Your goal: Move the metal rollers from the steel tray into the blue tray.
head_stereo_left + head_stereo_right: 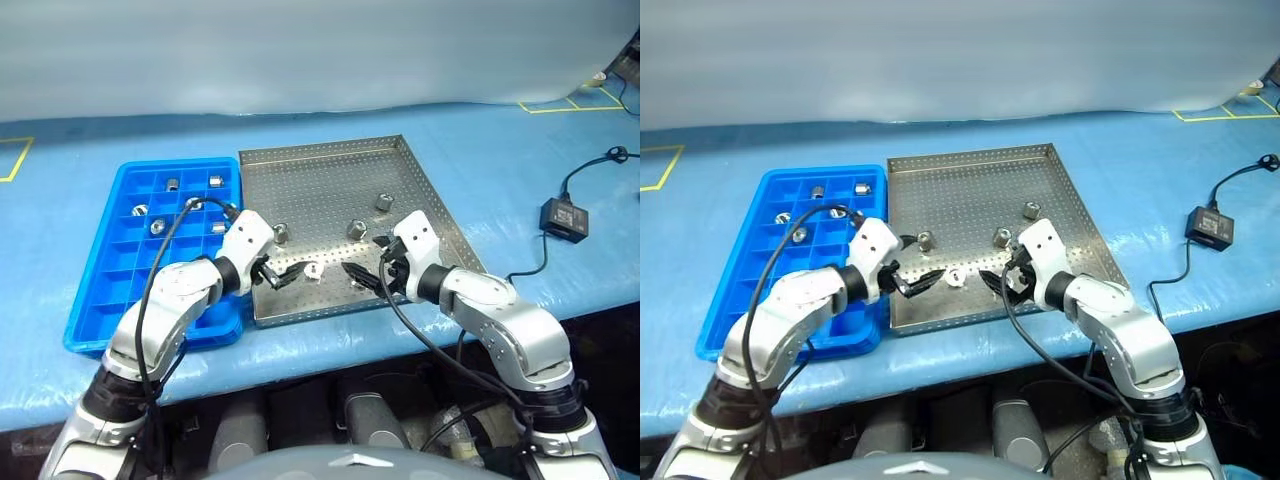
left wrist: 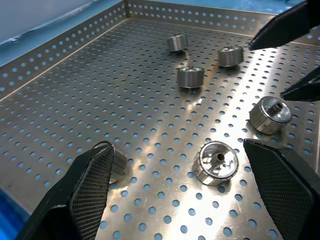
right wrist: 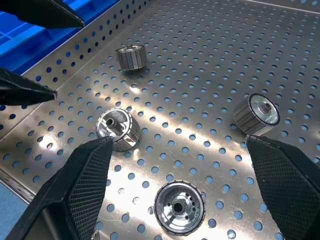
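Note:
The metal roller (image 1: 314,270) lies between my left gripper's open fingers with clear tray bottom around it, so I keep lowering and close on the roller's ribbed side (image 2: 202,174).
The steel tray (image 1: 320,150) lies in the middle of the blue table, with the blue tray (image 1: 180,166) against its left side. Several metal rollers (image 1: 383,201) stand scattered on the perforated floor, and several more sit in the blue tray's far compartments (image 1: 171,184). My left gripper (image 1: 280,275) hangs open over the steel tray's near left part. My right gripper (image 1: 360,272) hangs open over the near middle, facing it. One roller (image 1: 312,270) lies between them. In the left wrist view that roller (image 2: 216,162) lies between my open fingers (image 2: 90,190). The right wrist view has another roller (image 3: 179,207) between its fingers.
A black power adapter (image 1: 563,218) with its cable lies on the table to the right of the steel tray. Yellow tape marks (image 1: 570,103) sit at the far right and far left. The table's front edge runs just below both trays.

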### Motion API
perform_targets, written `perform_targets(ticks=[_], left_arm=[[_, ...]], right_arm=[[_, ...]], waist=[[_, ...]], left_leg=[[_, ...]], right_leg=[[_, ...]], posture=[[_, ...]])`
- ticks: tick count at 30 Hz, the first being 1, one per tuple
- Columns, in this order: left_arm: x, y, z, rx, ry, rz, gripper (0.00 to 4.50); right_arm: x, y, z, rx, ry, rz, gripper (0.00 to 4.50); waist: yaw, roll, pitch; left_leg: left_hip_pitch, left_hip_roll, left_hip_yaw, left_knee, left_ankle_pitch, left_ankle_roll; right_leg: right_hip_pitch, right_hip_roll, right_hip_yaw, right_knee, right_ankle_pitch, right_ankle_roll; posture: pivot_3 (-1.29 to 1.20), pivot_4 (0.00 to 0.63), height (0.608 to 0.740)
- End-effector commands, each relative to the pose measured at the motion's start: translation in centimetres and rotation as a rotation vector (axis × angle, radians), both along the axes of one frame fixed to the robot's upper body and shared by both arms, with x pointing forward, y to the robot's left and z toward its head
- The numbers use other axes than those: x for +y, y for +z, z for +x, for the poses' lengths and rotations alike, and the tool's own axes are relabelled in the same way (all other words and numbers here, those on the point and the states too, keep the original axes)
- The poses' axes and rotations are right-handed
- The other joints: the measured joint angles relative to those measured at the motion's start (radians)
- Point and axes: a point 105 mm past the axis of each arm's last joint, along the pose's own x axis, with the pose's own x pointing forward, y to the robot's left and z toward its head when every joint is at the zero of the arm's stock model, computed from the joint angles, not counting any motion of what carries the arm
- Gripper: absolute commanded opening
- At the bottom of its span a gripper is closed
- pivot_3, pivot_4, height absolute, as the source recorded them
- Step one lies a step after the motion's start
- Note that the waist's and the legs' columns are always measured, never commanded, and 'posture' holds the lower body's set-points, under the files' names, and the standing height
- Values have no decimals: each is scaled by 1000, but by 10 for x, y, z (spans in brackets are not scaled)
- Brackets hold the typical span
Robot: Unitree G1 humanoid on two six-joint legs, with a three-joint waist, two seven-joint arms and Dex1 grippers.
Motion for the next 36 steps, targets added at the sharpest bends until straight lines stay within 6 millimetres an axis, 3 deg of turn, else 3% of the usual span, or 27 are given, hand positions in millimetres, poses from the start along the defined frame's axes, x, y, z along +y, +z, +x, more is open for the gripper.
perform_targets(ticks=[1, 8, 18, 22, 28, 36], left_arm=[[-7, -1, 7, -6, -35, 49, 4500], [-11, -14, 25, 27, -19, 114, 4500], [-15, -32, 24, 93, -14, 139, 4500], [-8, -36, 27, 93, 25, 174, 3596], [-2, -35, 25, 92, 40, 182, 3596], [5, -57, 15, 153, 38, 231, 3596]], right_arm=[[4, 14, -4, -72, 0, 25, 4473], [2, 8, -12, -59, -43, 33, 4473], [-4, 9, -14, -68, -82, 20, 4473], [-10, 10, -11, -71, -112, 16, 4500], [-10, 11, -9, -73, -112, 12, 4500], [-5, 13, -5, -80, -91, 15, 4500]], waist=[[-8, 0, 0], [-41, 0, 0], [-103, 0, 0], [-121, 0, 0], [-128, 0, 0], [-130, 0, 0]], left_leg=[[0, 0, 0, 0, 0, 0], [0, 0, -1, 0, 0, 0], [1, 0, -1, 0, 0, 0], [1, 0, -2, 0, 0, 0], [1, 0, -2, 0, 0, 0], [1, -1, -2, -1, 0, 0]], right_leg=[[0, 0, 0, 0, 0, 0], [0, 0, 0, 0, 0, 0], [0, 0, 1, 1, 0, 0], [0, 0, 1, 1, 0, 1], [0, 0, 1, 1, 0, 1], [0, 0, 2, 1, 0, 1]], posture=[[-215, 150, 740], [-269, 150, 740], [-295, 150, 740], [-292, 150, 740], [-273, 150, 740], [-263, 150, 740]])
